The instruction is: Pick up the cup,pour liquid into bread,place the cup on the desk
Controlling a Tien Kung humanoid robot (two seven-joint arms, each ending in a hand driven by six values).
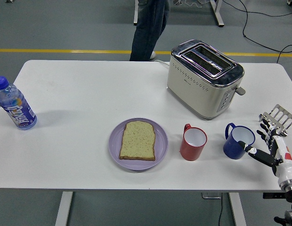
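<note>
I expect the blue cup (234,149) to turn out empty and leave the bread dry when I pour, since only plain white (243,135) shows inside it.
A blue cup (238,141) stands on the white table (89,94) at the right, handle pointing back left. A red cup (192,143) with a white inside stands left of it. A slice of bread (138,140) lies flat on a purple plate (115,147) near the front middle. My right hand (266,143) is at the table's right edge, fingers spread, holding nothing. Its thumb tip reaches the blue cup's right side, and I cannot tell if it touches. The left arm is out of view.
A cream and chrome toaster (205,77) stands behind the cups. A small metal rack (278,115) sits by the right edge, behind my hand. A blue-capped bottle (14,106) stands at the far left. A person's legs (148,28) are beyond the far edge.
</note>
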